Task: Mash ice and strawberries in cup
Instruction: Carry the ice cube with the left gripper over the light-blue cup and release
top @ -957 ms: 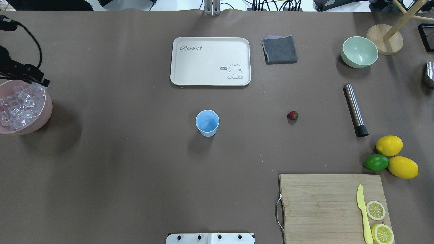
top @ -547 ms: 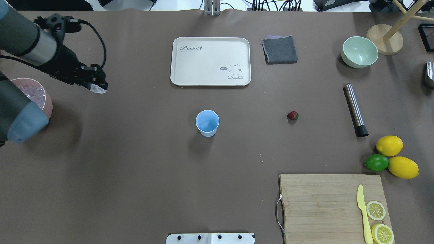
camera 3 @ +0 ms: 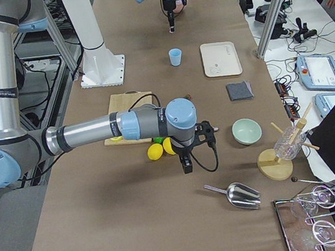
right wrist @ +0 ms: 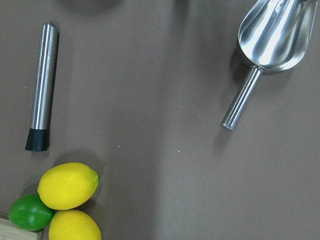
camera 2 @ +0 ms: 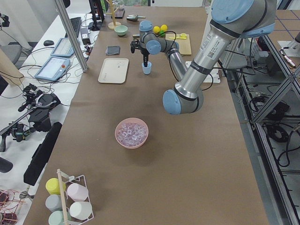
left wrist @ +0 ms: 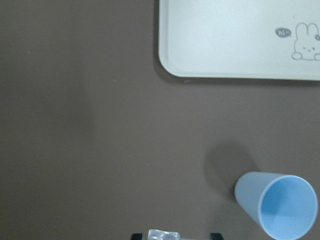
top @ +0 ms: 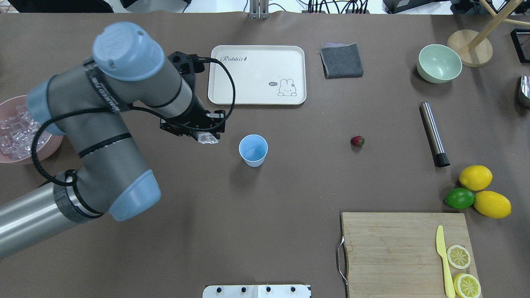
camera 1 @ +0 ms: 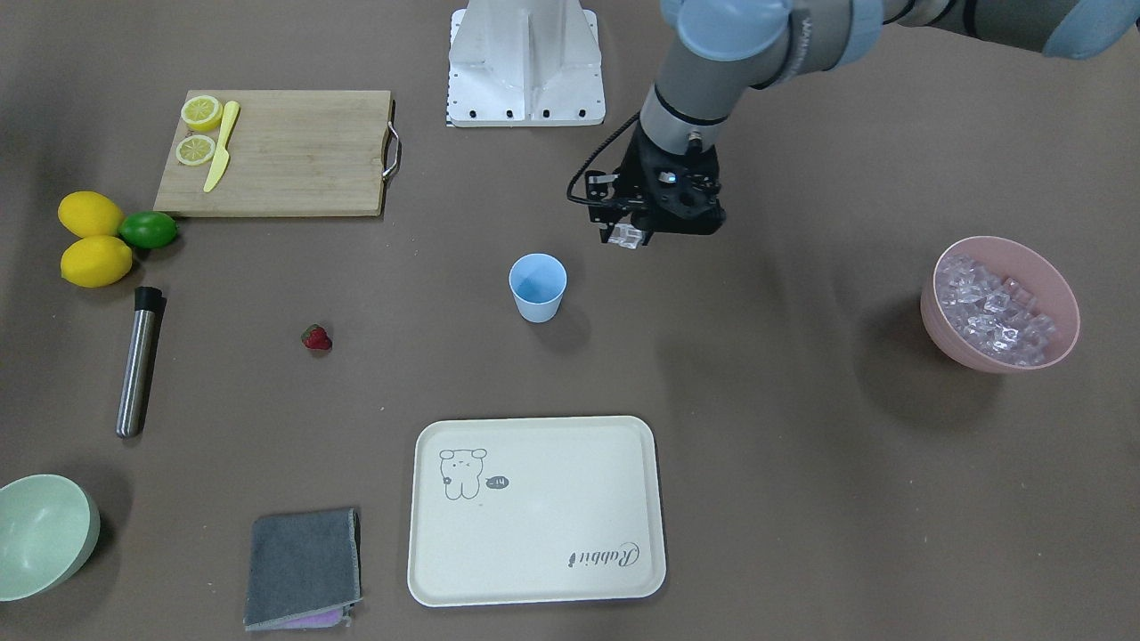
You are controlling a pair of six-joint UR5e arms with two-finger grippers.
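My left gripper is holding the ice cube [camera 1: 626,236] at the ends of its fingers, and the light blue cup is upright and open. My left gripper should keep going over and let go inside the cup's rim [camera 1: 537,277].
The light blue cup [top: 253,150] stands upright and empty at the table's middle. My left gripper [top: 207,138] hovers just left of it, above the table, shut on one clear ice cube [camera 1: 626,236]. That cube shows at the bottom edge of the left wrist view [left wrist: 163,235], with the cup [left wrist: 280,205] to the lower right. More ice [top: 14,130] fills the pink bowl [top: 56,142] at the far left. The strawberry [top: 357,141] lies on the table right of the cup. My right gripper [camera 3: 187,168] shows only in the exterior right view, beside the lemons; I cannot tell its state.
A cream tray [top: 256,74] lies behind the cup. A steel muddler [top: 434,134], two lemons [top: 475,177] and a lime [top: 459,198], a cutting board [top: 393,252] with a yellow knife, a green bowl [top: 439,64], a grey cloth [top: 341,60] and a metal scoop [right wrist: 272,35] occupy the right side.
My left arm has swung right from the pink bowl to just beside the cup, carrying the ice cube. Nothing else moved.
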